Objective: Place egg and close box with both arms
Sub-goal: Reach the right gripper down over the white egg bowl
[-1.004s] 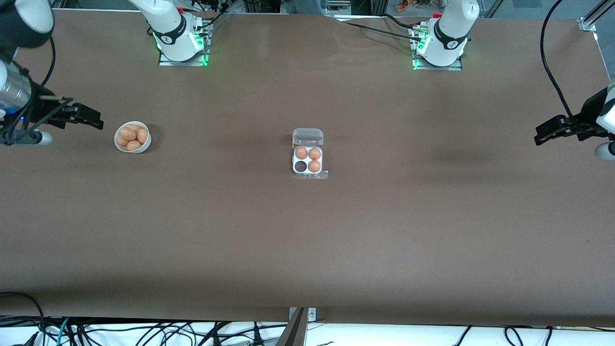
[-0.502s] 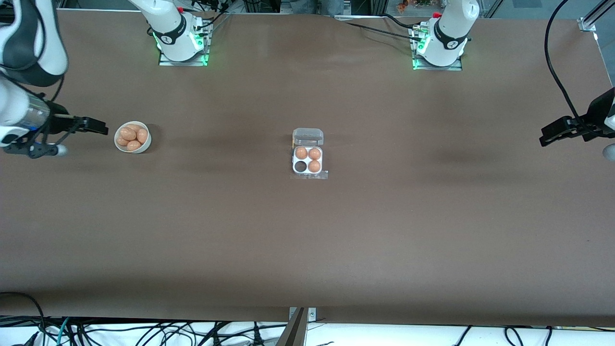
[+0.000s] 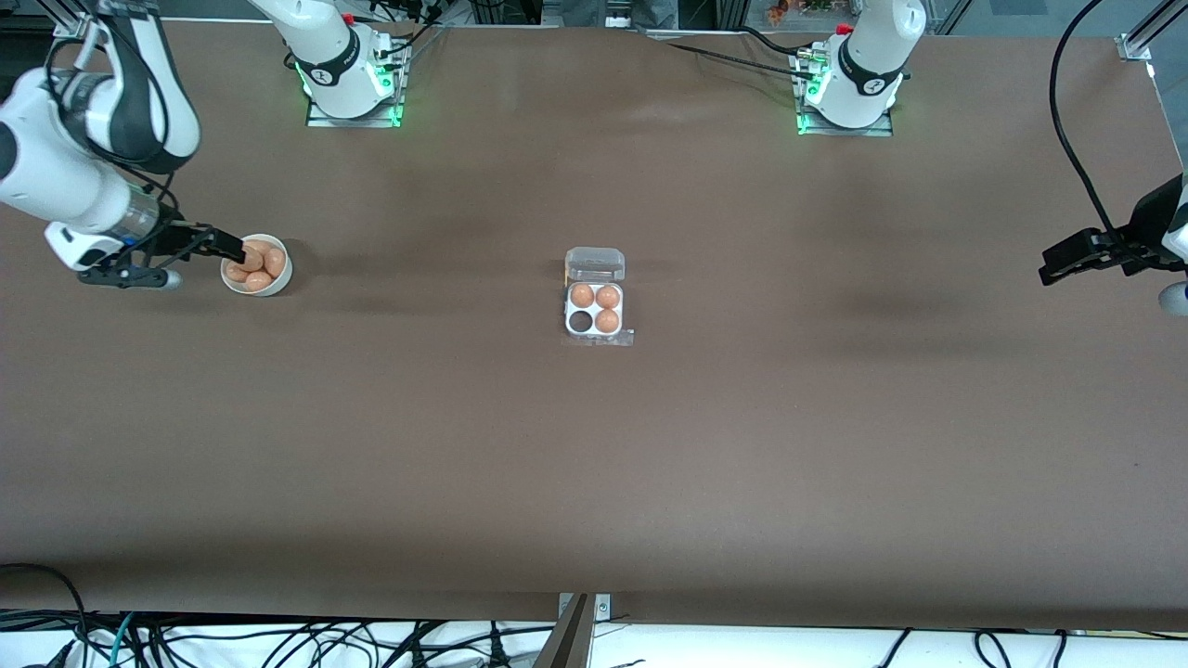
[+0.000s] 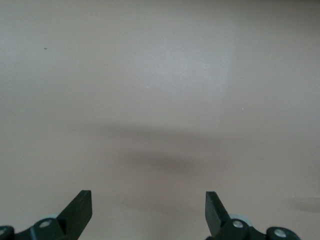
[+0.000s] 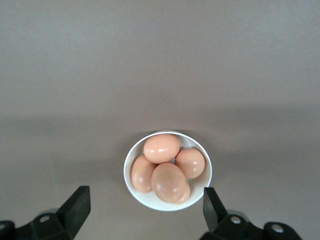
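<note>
I expect another egg underneath when I lift the top egg (image 5: 169,182) in the white bowl, because a brown sliver (image 5: 185,193) shows from under it.
The clear egg box (image 3: 594,306) sits mid-table with its lid open. It holds three brown eggs (image 3: 606,320), and one cell nearer the front camera is empty. A white bowl (image 3: 276,283) of several brown eggs (image 3: 259,261) stands toward the right arm's end; it also shows in the right wrist view (image 5: 145,196) with its eggs (image 5: 169,180). My right gripper (image 3: 225,249) is open and empty over the bowl's edge; in its wrist view (image 5: 145,210) the bowl lies between the spread fingers. My left gripper (image 3: 1058,261) is open and empty over bare table at the left arm's end (image 4: 148,212).
The brown table (image 3: 594,464) spreads wide around the box. The arm bases (image 3: 348,74) stand along the table's edge farthest from the front camera. Cables hang past the table's front edge (image 3: 371,640).
My right arm has swung in from the table's end toward the bowl, and its gripper now hangs over the bowl's edge. The left gripper has barely shifted.
</note>
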Robot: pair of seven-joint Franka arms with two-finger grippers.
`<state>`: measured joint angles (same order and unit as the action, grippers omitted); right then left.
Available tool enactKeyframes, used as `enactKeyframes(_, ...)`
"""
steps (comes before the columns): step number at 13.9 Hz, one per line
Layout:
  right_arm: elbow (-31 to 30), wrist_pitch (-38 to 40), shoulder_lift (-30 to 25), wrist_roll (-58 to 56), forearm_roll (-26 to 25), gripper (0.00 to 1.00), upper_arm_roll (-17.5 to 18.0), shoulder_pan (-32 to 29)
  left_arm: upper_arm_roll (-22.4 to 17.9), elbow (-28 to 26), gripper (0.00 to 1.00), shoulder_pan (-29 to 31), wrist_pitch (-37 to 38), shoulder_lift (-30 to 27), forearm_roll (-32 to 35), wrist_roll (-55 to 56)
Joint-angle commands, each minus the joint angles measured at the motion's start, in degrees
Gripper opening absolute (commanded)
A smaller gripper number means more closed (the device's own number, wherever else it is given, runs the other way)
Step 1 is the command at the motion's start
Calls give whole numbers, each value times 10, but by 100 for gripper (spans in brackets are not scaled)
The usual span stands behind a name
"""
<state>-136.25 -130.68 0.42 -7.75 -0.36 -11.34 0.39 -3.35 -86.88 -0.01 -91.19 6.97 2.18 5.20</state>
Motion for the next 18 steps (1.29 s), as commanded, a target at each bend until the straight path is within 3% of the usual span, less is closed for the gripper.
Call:
enactKeyframes(1, -45, -66, 0, -17, -7, 100, -14, -2, 3, 13, 100, 2, 6, 8, 10, -11)
enactKeyframes(4, -64, -113, 23, -19, -7, 100, -19, -2, 3, 13, 100, 2, 6, 8, 9, -10)
enactKeyframes(15, -74, -115, 53, -18, -6, 100, -20, -2, 4, 13, 100, 1, 6, 14, 10, -10)
enactKeyframes(16, -74, -115, 54, -18, -6, 98, -20, -2, 4, 14, 100, 1, 6, 14, 10, -10)
enactKeyframes(18, -74, -113, 54, -18, -6, 85, -19, -2, 4, 13, 100, 1, 6, 14, 10, -10)
